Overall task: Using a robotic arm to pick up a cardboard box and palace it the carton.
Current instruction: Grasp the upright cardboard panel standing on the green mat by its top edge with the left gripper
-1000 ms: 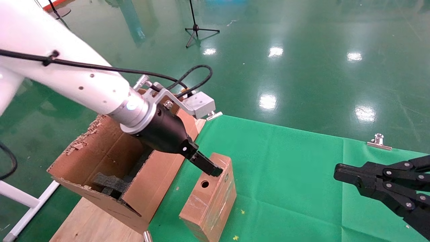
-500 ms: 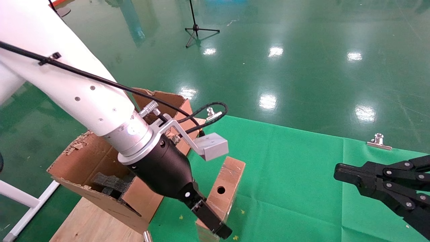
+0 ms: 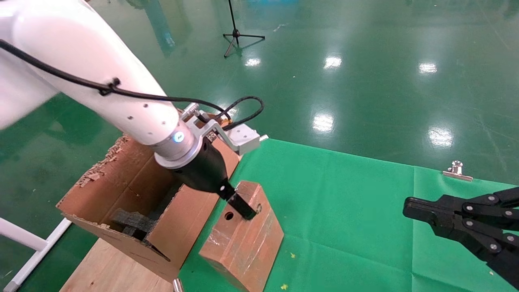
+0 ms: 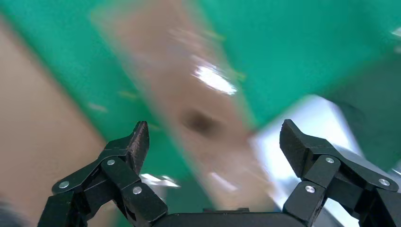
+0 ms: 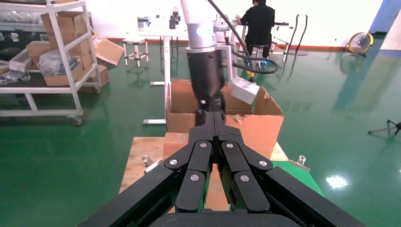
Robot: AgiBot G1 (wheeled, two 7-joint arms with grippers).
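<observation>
The cardboard box is at a slant between the open fingers of my left gripper, with its round hole point(image 4: 202, 122) at the ends of the fingers. I should move toward the taped middle point(image 4: 182, 68) before I close them.
The small taped cardboard box point(image 3: 243, 239) lies tilted on the green cloth, broad taped face up, round hole point(image 3: 229, 215) towards the carton. The white robotic arm's left gripper point(image 3: 245, 211) hangs over the box's far end. In the left wrist view the gripper point(image 4: 215, 142) is open wide, with the blurred box point(image 4: 198, 118) between the fingers and touching neither. The large torn-flapped carton point(image 3: 134, 194) stands just left of the box, with black foam point(image 3: 134, 221) inside. My all-black right gripper point(image 3: 409, 209) is shut and parked at the right, and shows in its own view point(image 5: 213, 118).
A green cloth point(image 3: 344, 211) covers the table, held by metal clips point(image 3: 457, 169). The carton rests on a wooden board point(image 3: 105, 267). A tripod point(image 3: 239, 36) stands on the green floor behind. The right wrist view shows shelving point(image 5: 52, 61) and a seated person point(image 5: 257, 23) far off.
The left gripper moved to the box's near end, then came back over its far end. The box turned from standing on edge to leaning with its broad face up.
</observation>
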